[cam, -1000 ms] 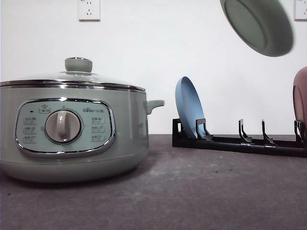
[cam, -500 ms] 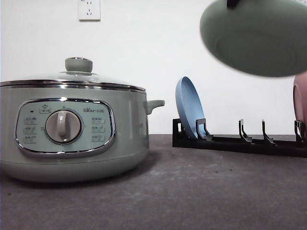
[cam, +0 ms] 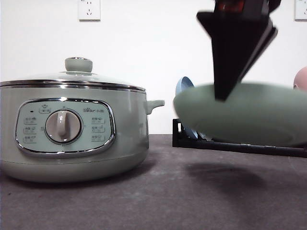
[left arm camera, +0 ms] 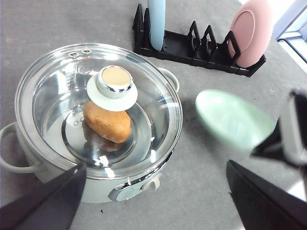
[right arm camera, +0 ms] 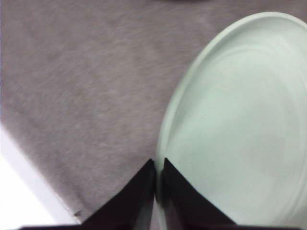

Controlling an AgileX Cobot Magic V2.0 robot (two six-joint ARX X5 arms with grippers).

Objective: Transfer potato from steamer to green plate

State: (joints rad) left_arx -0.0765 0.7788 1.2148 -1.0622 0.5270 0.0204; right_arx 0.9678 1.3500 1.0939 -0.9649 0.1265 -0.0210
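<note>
The glass lid (cam: 103, 78) will come off in one piece when the robot lifts the lid's knob, because the lid's metal rim (cam: 72, 84) sits evenly around the steamer's top.
The steamer (cam: 72, 129) stands at the left of the table with its glass lid on. Through the lid I see the potato (left arm camera: 106, 122) lying on the steamer's floor under the lid knob (left arm camera: 112, 86). My right gripper (cam: 221, 96) is shut on the rim of the green plate (cam: 249, 117) and holds it nearly level, just above the table to the right of the steamer. The right wrist view shows the fingertips (right arm camera: 158, 165) pinching the green plate's edge (right arm camera: 240, 134). My left gripper (left arm camera: 153, 201) hovers open above the steamer's front, with nothing between its fingers.
A black dish rack (cam: 240, 146) runs along the back right. It holds an upright blue plate (left arm camera: 157, 21) and a pink dish (left arm camera: 249, 31). Grey table surface (cam: 144, 201) lies in front of the steamer and under the held plate.
The green plate has come down from the upper right, turning from steeply tilted to nearly level, and now hangs low in front of the rack. The steamer has not moved.
</note>
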